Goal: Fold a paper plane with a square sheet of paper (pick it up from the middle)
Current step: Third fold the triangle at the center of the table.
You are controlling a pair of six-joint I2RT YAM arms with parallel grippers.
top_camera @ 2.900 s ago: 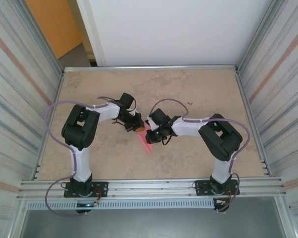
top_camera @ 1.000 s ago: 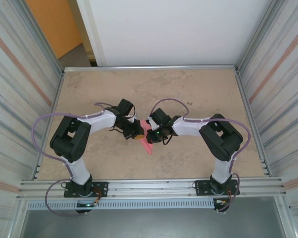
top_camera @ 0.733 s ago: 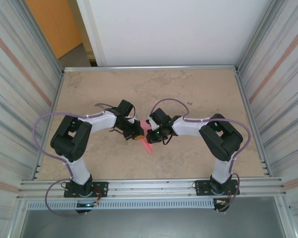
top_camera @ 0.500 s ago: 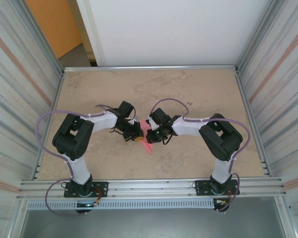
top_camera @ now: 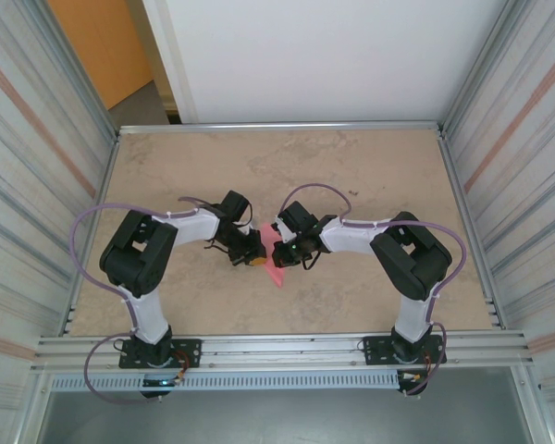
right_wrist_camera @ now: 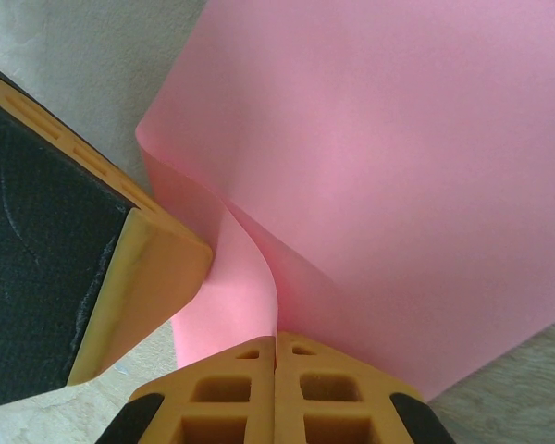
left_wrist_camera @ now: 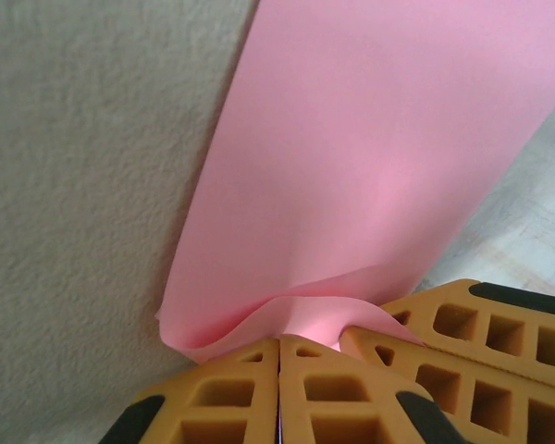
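Note:
I should let go of the paper's raised fold (right_wrist_camera: 248, 259) with my right gripper and press it flat toward the paper's near tip (top_camera: 278, 281), because it bulges beside my left gripper.
The pink square sheet of paper (top_camera: 277, 272), partly folded over with a loose curled flap, lies mid-table with its tip toward the near edge. My left gripper (top_camera: 258, 257) and right gripper (top_camera: 277, 253) meet over its middle. In the left wrist view the jaws (left_wrist_camera: 279, 344) are shut, and the paper (left_wrist_camera: 379, 139) curls up into their tips. The right gripper's fingers (left_wrist_camera: 481, 328) press close beside them. In the right wrist view the jaws (right_wrist_camera: 276, 340) are shut on a raised fold of the paper (right_wrist_camera: 398, 185). The left gripper's finger (right_wrist_camera: 143, 277) touches that fold.
The beige table (top_camera: 370, 176) has a metal rail (top_camera: 277, 126) along its far edge. Corrugated walls (top_camera: 509, 185) stand at both sides. Both arm bases sit on the near rail (top_camera: 277, 350).
Since the earliest frame my left gripper has come down toward the near edge onto the paper, and its elbow has shifted. Over the last second both grippers have barely moved.

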